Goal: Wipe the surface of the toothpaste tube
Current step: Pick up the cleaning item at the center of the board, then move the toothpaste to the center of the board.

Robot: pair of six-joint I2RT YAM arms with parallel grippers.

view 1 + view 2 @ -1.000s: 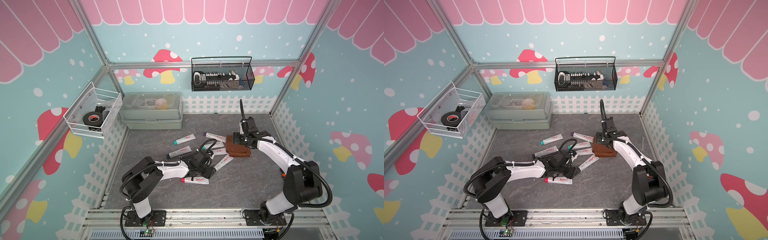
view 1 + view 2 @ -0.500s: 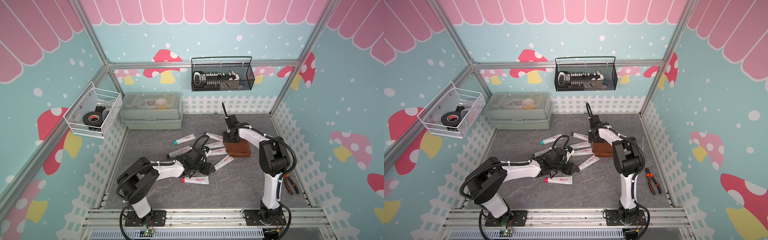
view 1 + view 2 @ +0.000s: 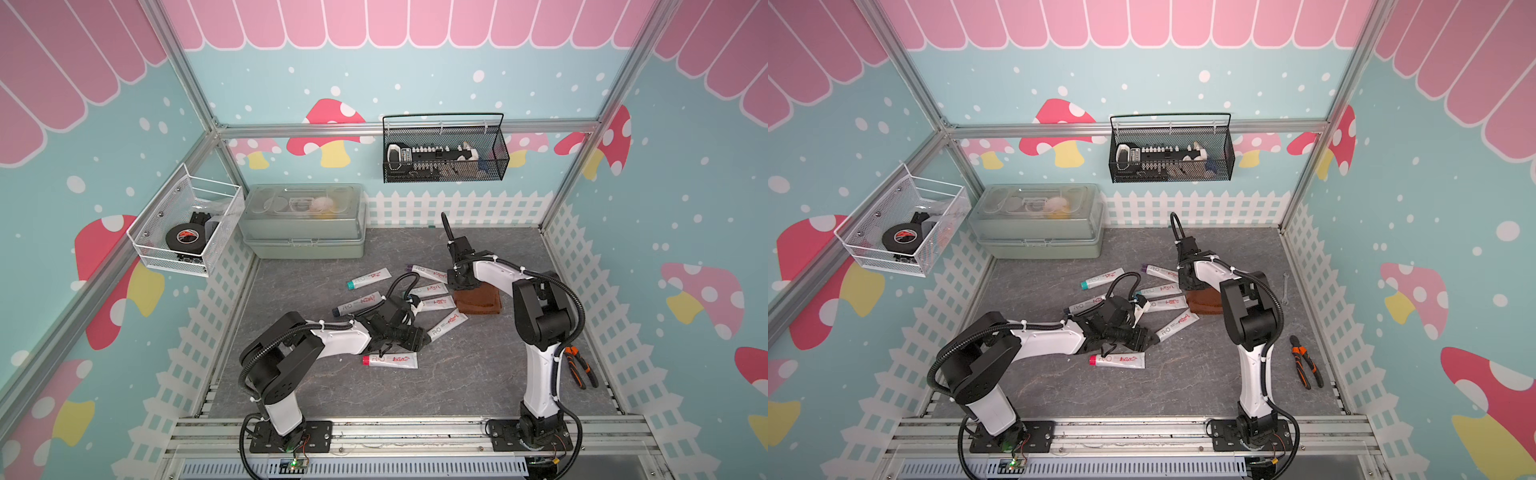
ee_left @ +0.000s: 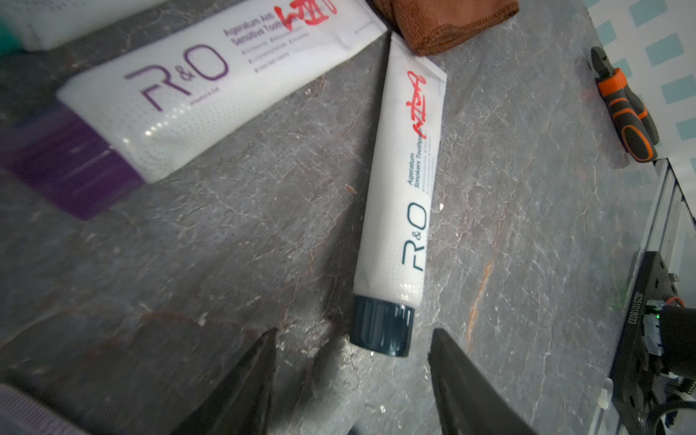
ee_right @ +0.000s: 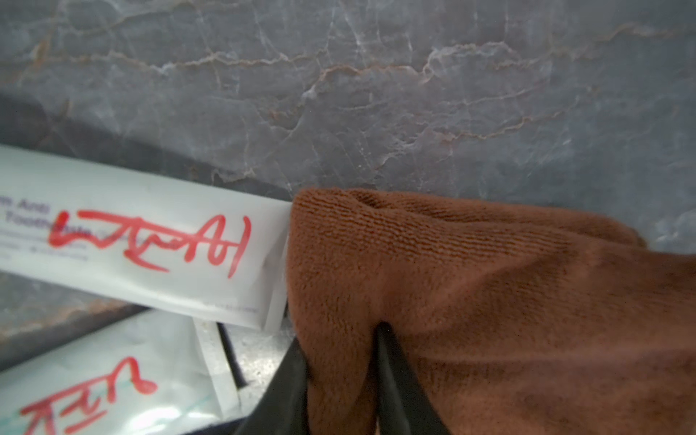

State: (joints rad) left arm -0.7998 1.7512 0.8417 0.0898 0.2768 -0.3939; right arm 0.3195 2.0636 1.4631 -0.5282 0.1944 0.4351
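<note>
The same red script point(image 4: 416, 105) is on the other tubes too, but it runs across the printed words point(image 4: 414, 169), so it is marker and will start to come off when I wipe the tube with the dark cap.
Several white toothpaste tubes with red scribbles lie on the grey table. My left gripper point(image 4: 354, 335) is open and low over the table, and the dark cap of one tube point(image 4: 399, 196) sits just ahead of its fingertips; that tube point(image 3: 446, 326) shows in both top views. A folded brown cloth point(image 3: 478, 301) lies right of the tubes. My right gripper point(image 5: 341, 335) is shut on the cloth point(image 5: 470, 301) at its edge, where the crimped end of another tube point(image 5: 150, 241) touches it.
A purple-capped tube point(image 4: 188, 86) lies beside the left gripper, and a red-capped one point(image 3: 390, 360) in front of the left arm. Orange pliers point(image 3: 579, 368) and a wrench point(image 3: 1284, 289) lie by the right fence. A green box point(image 3: 305, 224) stands at the back left.
My right arm has folded in from the right, and its gripper has shifted left to the cloth's edge and closed on it. The left gripper has barely moved.
</note>
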